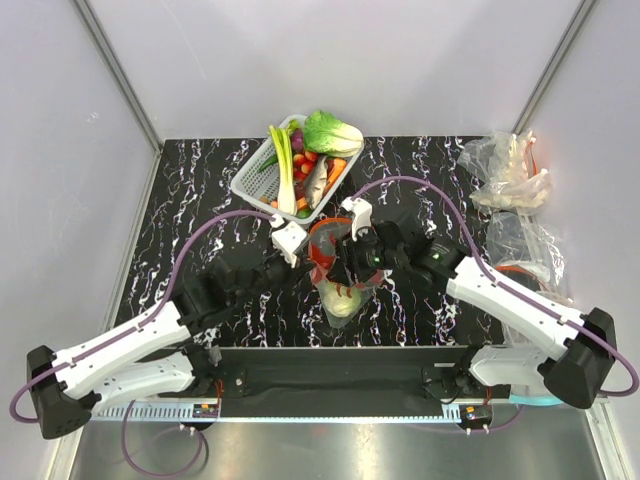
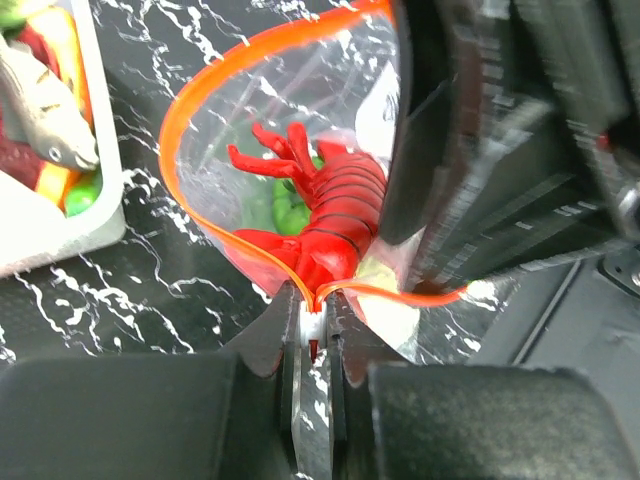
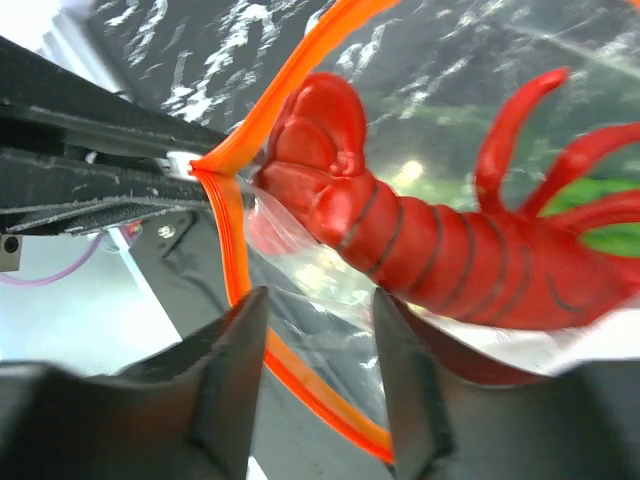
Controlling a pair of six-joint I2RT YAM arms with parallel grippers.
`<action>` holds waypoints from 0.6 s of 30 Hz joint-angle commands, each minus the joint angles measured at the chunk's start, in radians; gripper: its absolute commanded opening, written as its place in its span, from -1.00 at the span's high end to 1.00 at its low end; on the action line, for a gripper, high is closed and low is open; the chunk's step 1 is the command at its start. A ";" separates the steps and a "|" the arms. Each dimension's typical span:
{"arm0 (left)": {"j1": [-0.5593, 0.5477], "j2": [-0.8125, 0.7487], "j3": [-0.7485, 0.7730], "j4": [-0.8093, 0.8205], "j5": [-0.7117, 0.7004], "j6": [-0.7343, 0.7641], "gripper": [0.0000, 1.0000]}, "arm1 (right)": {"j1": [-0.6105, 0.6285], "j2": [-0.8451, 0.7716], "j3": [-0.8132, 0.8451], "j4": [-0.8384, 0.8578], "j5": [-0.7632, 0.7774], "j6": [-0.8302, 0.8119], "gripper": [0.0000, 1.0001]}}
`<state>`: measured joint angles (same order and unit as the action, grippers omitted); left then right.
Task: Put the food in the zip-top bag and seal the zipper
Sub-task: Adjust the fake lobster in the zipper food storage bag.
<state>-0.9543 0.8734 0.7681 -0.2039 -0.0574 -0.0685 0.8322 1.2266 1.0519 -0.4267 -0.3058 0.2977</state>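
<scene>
Next, my right gripper brings the zipper's edges (image 2: pixel 205 222) together near the slider (image 2: pixel 316 292) before sealing, as they spread wide apart from the white slider in my left gripper.
The clear zip-top bag (image 1: pixel 340 285) hangs between both grippers over the middle of the table, its mouth open. Its red-orange zipper (image 2: pixel 196 108) curves round the opening. The red lobster (image 2: pixel 338 212) lies inside the bag, also in the right wrist view (image 3: pixel 420 240). The pale cabbage (image 1: pixel 342 303) sits in the bag's bottom. My left gripper (image 2: pixel 315 320) is shut on the zipper's end at a small white slider. My right gripper (image 3: pixel 320 305) is open, its fingers on either side of the bag's rim, the zipper (image 3: pixel 300 375) running between them.
A white basket (image 1: pixel 262 170) with a leek (image 1: pixel 286 170), bok choy (image 1: pixel 330 132) and other toy foods stands at the back centre; its corner shows in the left wrist view (image 2: pixel 60 230). A wrinkly clear plastic heap (image 1: pixel 505 175) lies at the back right.
</scene>
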 commanded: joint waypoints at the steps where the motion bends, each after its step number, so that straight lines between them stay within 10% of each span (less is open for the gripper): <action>1: 0.011 0.010 0.057 0.164 -0.025 0.045 1.00 | 0.010 -0.059 0.094 -0.090 0.117 -0.071 -0.11; 13: 0.058 0.026 0.093 0.227 0.053 0.196 1.00 | -0.004 0.065 0.413 -0.305 0.580 -0.198 -0.62; 18: 0.060 0.006 0.080 0.218 0.053 0.228 1.00 | -0.028 0.117 0.477 -0.342 0.549 -0.360 -0.71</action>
<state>-0.8997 0.9173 0.8078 -0.0944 -0.0280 0.1055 0.8261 1.3209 1.4872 -0.7090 0.2089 0.0799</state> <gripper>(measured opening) 0.102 0.841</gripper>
